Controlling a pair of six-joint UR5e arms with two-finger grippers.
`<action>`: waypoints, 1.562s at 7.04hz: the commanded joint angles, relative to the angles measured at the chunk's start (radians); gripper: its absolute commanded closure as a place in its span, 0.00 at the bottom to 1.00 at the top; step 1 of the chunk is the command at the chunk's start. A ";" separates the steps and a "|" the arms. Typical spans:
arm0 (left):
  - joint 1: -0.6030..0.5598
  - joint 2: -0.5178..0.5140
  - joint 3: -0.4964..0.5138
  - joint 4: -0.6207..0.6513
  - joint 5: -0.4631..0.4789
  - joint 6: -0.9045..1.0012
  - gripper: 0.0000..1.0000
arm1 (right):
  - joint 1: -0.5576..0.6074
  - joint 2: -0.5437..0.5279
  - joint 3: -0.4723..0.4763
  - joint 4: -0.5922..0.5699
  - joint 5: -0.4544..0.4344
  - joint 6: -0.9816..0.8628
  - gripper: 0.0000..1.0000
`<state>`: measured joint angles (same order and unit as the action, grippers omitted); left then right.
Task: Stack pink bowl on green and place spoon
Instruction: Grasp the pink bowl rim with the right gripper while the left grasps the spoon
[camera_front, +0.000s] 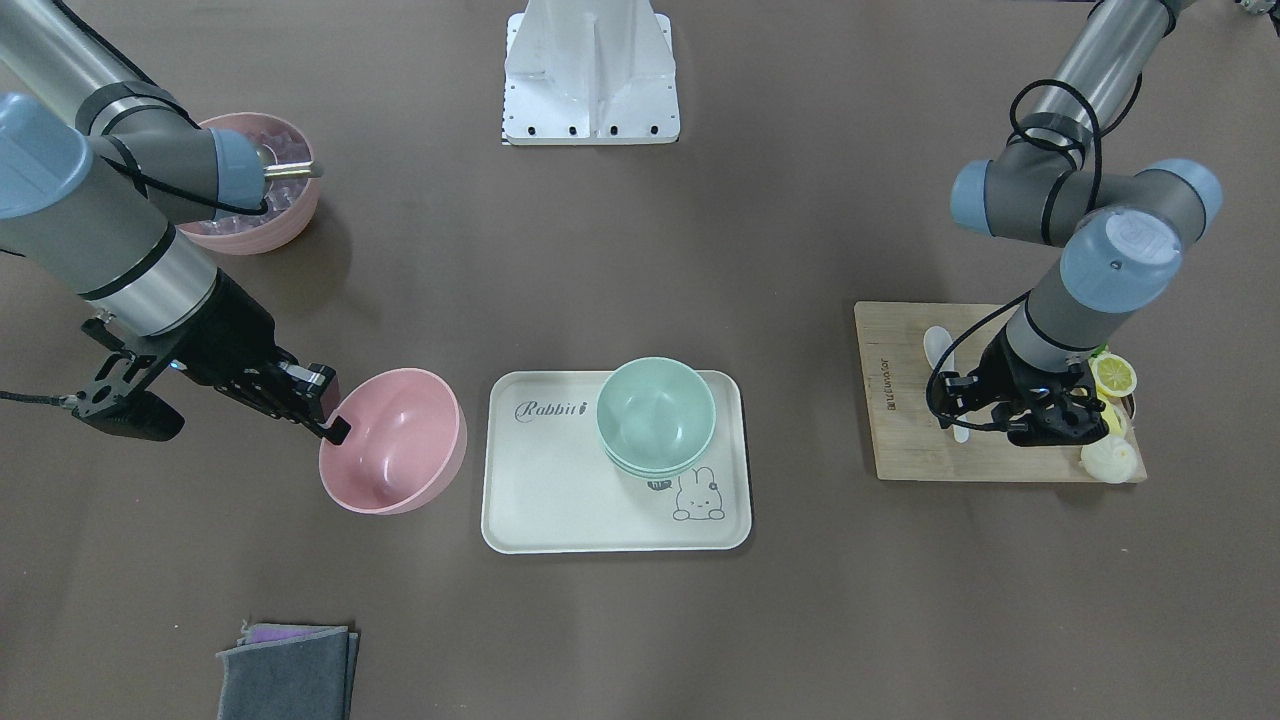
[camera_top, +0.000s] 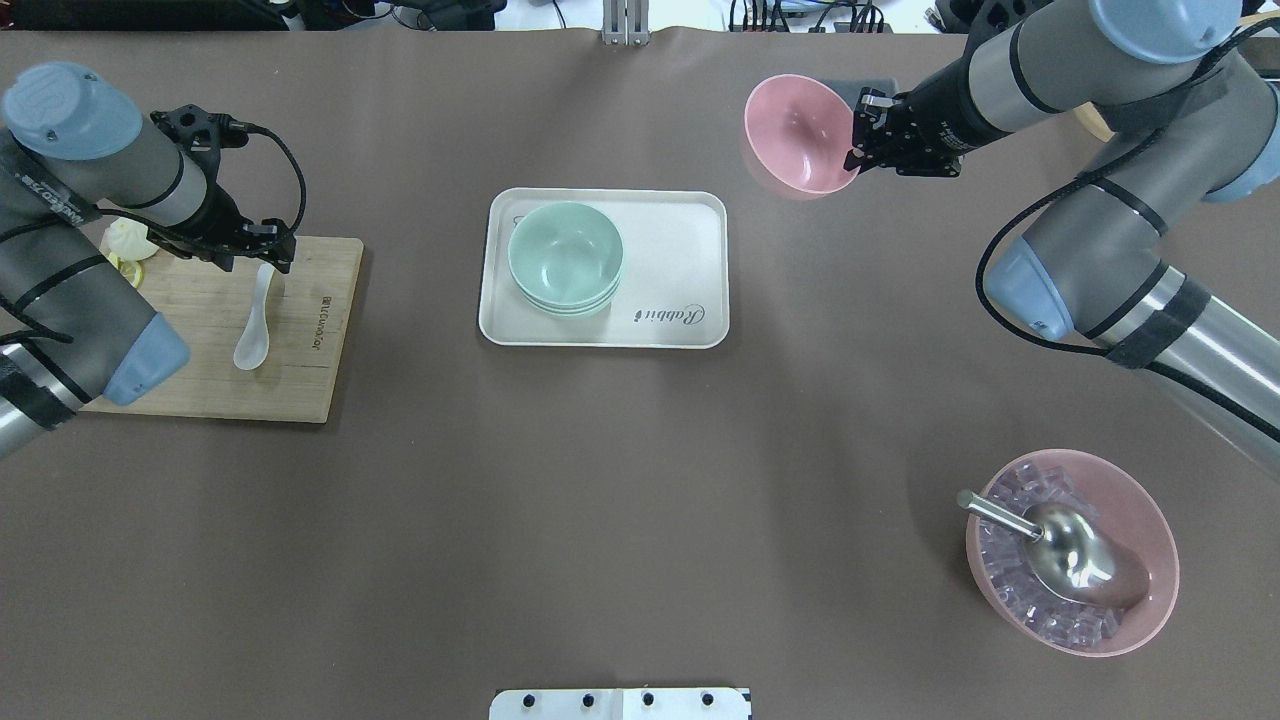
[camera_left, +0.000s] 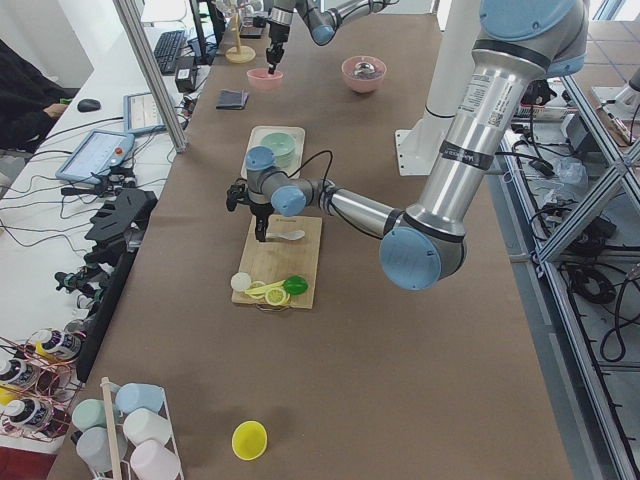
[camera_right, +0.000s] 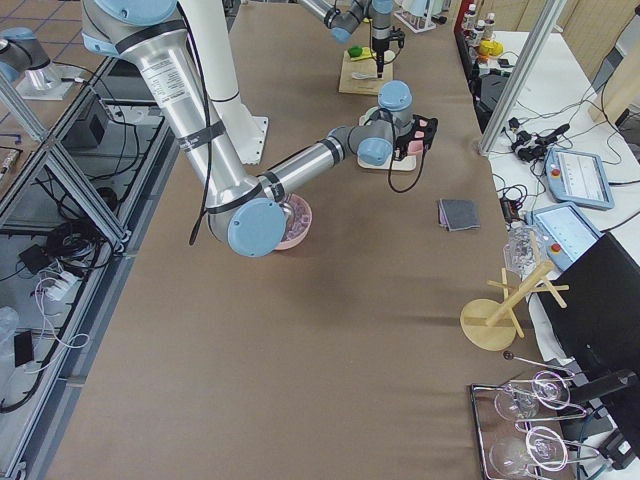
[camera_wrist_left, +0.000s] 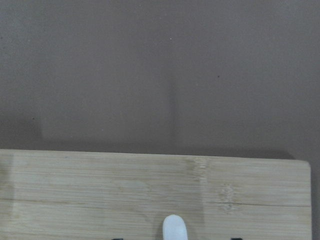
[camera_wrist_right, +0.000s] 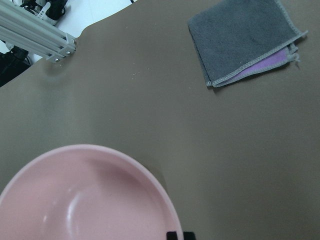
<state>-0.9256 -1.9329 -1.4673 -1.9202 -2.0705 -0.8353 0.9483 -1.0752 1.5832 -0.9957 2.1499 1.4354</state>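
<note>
My gripper will lower the white spoon (camera_front: 939, 346) into the empty pink bowl, and the spoon's handle should rest over the pink bowl's rim, because the spoon almost matches the pink bowl's width (camera_front: 393, 442).
My right gripper (camera_top: 862, 140) is shut on the rim of the empty pink bowl (camera_top: 800, 135) and holds it tilted high above the table, to the side of the tray; it also shows in the front view (camera_front: 392, 440) and the right wrist view (camera_wrist_right: 85, 200). The green bowls (camera_top: 565, 258) sit stacked on the white tray (camera_top: 680, 240). My left gripper (camera_top: 262, 262) is open, low over the wooden cutting board (camera_top: 300, 370), its fingers either side of the handle of the white spoon (camera_top: 255, 325). The handle's tip shows in the left wrist view (camera_wrist_left: 174, 227).
A second pink bowl (camera_top: 1150, 560) with ice cubes and a metal scoop stands near the robot's right side. Lemon slices (camera_front: 1112, 375) and other food lie on the board's end. A folded grey cloth (camera_front: 288, 670) lies at the far edge, beyond the held bowl.
</note>
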 joint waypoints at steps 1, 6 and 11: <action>0.002 0.006 -0.002 0.001 0.001 -0.001 0.45 | -0.008 0.006 0.001 0.002 -0.008 0.008 1.00; 0.024 0.009 -0.004 0.003 0.001 -0.001 0.51 | -0.020 0.004 0.014 0.003 -0.010 0.034 1.00; 0.034 0.017 -0.016 0.003 0.004 -0.001 0.98 | -0.026 0.006 0.026 0.005 -0.021 0.049 1.00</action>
<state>-0.8919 -1.9216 -1.4776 -1.9175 -2.0676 -0.8360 0.9232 -1.0693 1.6024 -0.9915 2.1294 1.4747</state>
